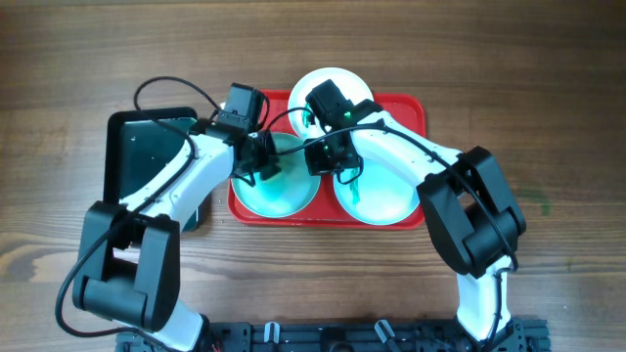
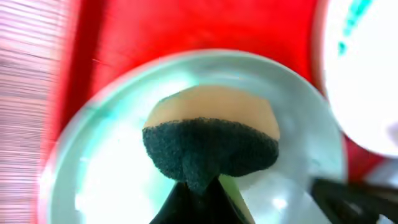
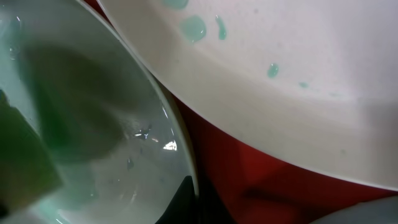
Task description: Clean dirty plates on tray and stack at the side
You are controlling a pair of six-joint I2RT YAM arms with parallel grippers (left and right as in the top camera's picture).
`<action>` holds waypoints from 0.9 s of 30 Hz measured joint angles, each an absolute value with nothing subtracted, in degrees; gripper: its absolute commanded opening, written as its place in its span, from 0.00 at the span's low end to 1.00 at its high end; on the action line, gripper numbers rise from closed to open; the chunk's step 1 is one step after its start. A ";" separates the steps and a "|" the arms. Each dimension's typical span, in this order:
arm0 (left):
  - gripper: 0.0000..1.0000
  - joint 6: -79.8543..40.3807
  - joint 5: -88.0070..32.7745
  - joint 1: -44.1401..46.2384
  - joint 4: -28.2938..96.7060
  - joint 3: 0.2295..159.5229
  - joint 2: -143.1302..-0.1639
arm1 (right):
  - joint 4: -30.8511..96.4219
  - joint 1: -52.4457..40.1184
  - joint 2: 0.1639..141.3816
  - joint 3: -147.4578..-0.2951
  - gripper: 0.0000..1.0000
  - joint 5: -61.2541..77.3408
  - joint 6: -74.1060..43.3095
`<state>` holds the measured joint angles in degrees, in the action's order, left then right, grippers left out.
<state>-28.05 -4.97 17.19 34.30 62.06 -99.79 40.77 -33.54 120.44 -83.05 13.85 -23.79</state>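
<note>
The sponge [image 2: 211,127] is over the turquoise plate that my right gripper is holding. My left gripper should move the sponge out of the way to the black tray [image 1: 135,161] before the plate goes up.
The red tray [image 1: 411,112] carries three plates: a white one [image 1: 323,88] at the back and two pale turquoise ones in front. My left gripper [image 1: 256,168] is shut on the dark green face of a sponge [image 2: 211,134], pale cream face down over the left turquoise plate [image 2: 106,174]. My right gripper [image 1: 323,164] is shut on that plate's right rim; in the right wrist view its fingers [image 3: 186,202] straddle the rim of the plate [image 3: 93,124]. The white plate [image 3: 280,93] bears green smears [image 3: 193,28]. The right turquoise plate [image 1: 383,196] lies partly under the right arm.
A glossy black tray [image 1: 147,147] lies left of the red tray, partly under the left arm. Bare wooden table [image 1: 548,117] surrounds both trays. The two arms reach in close together over the red tray's middle.
</note>
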 measured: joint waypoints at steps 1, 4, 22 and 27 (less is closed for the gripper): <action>0.04 -27.97 -6.66 17.21 34.13 62.06 -99.88 | 40.77 -33.54 120.44 -83.05 0.04 13.87 -23.79; 0.04 -27.64 -9.39 17.19 33.52 62.06 -101.84 | 40.77 -33.54 120.44 -83.05 0.04 13.85 -23.79; 0.04 -26.41 20.01 17.91 38.06 62.13 -98.50 | 40.99 -33.65 120.46 -83.05 0.04 14.31 -23.99; 0.04 -27.29 16.91 13.52 41.06 62.11 -78.56 | 42.30 -33.43 120.25 -83.42 0.04 14.57 -23.66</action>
